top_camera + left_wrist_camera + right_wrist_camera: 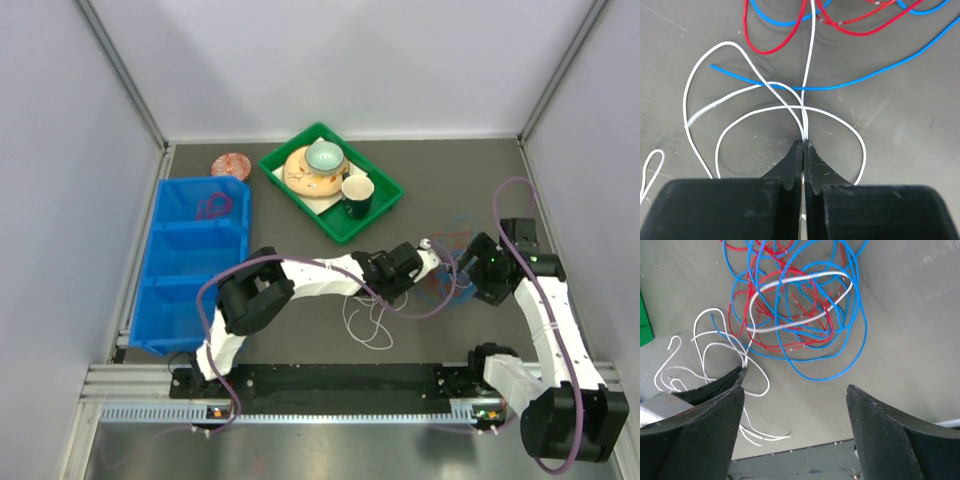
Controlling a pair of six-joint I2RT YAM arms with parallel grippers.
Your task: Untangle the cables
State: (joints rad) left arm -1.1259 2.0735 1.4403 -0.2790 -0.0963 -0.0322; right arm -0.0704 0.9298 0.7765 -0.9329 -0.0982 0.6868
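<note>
A white cable loop (805, 277) goes through the heap of red and blue cables, so my left gripper should move back toward the green tray's near corner (342, 240) and pull the white loop free.
The red (790, 346) and blue (821, 379) cables lie in a tangled heap on the grey table, with part of the white cable (805, 275) woven through it. The heap also shows in the top view (450, 278). My left gripper (804, 142) is shut on strands of the white cable (730, 44), just short of the heap. Red (770, 51) and blue (840, 86) wires lie in front of it. More white loops trail behind it (365, 322). My right gripper (795, 387) is open and empty, above the near side of the heap, with the left gripper's fingers (720, 385) beside it.
A green tray (385, 205) with a plate, a bowl and a dark cup stands at the back centre. A blue compartment bin (190, 260) lies along the left, with a round reddish disc (231, 166) behind it. A black rail (330, 378) runs along the near edge.
</note>
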